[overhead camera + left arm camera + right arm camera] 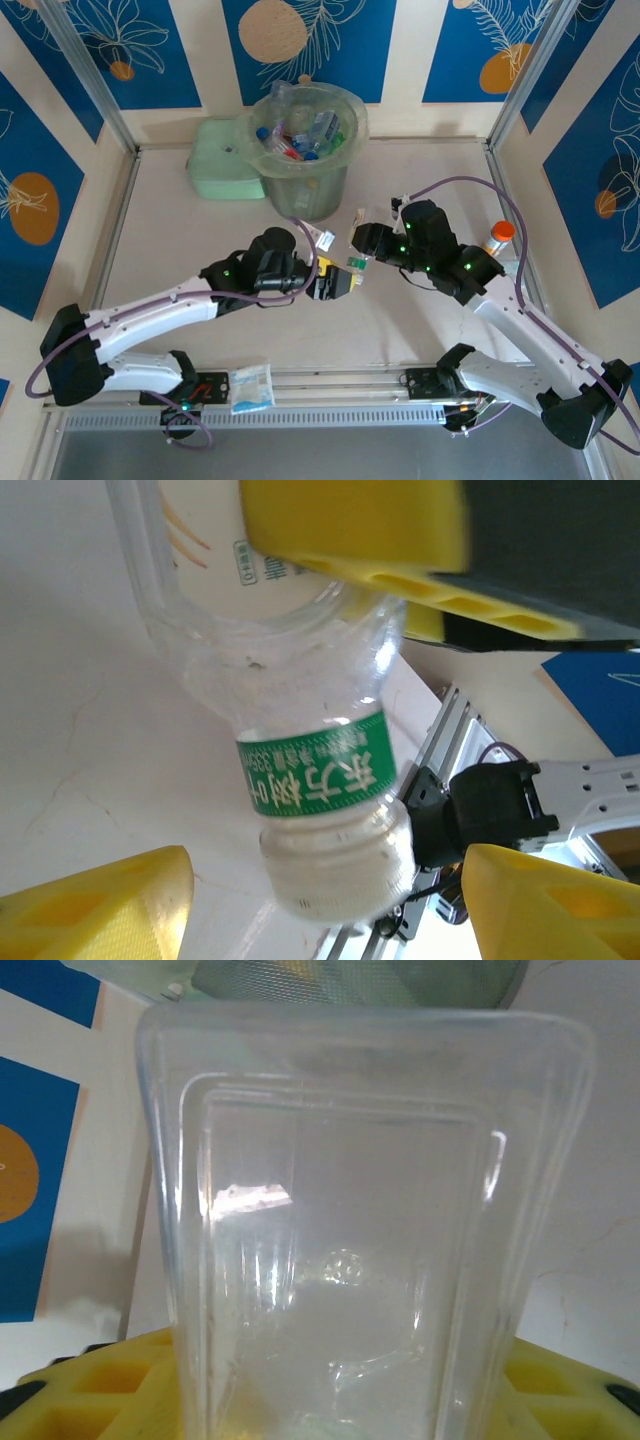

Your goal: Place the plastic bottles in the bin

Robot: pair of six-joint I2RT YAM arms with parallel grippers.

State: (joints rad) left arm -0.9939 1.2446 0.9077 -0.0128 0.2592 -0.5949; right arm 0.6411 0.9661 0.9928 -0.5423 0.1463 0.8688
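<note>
Next, I close my left gripper on the neck (320, 765) and then open my right gripper, which is on the bottle's body (215, 570), before putting the bottle into the bin.
My right gripper (363, 243) (340, 1405) is shut on a clear plastic bottle (355, 262) (300, 710) (340, 1260) with a green neck label and a pale cap. It holds the bottle above the table's middle. The left gripper (338, 283) (320, 915) is open, its yellow fingers (95, 905) standing either side of the bottle's cap without touching it. The bin (305, 150), a tall pale-green bucket with a clear liner, stands at the back and holds several bottles with blue and red caps. Its base (350, 980) is just beyond the held bottle.
A flat mint-green box (225, 170) lies left of the bin. A white bottle with an orange cap (497, 238) stands by the right wall, beside the right arm. A small clear packet (250, 388) lies on the front rail.
</note>
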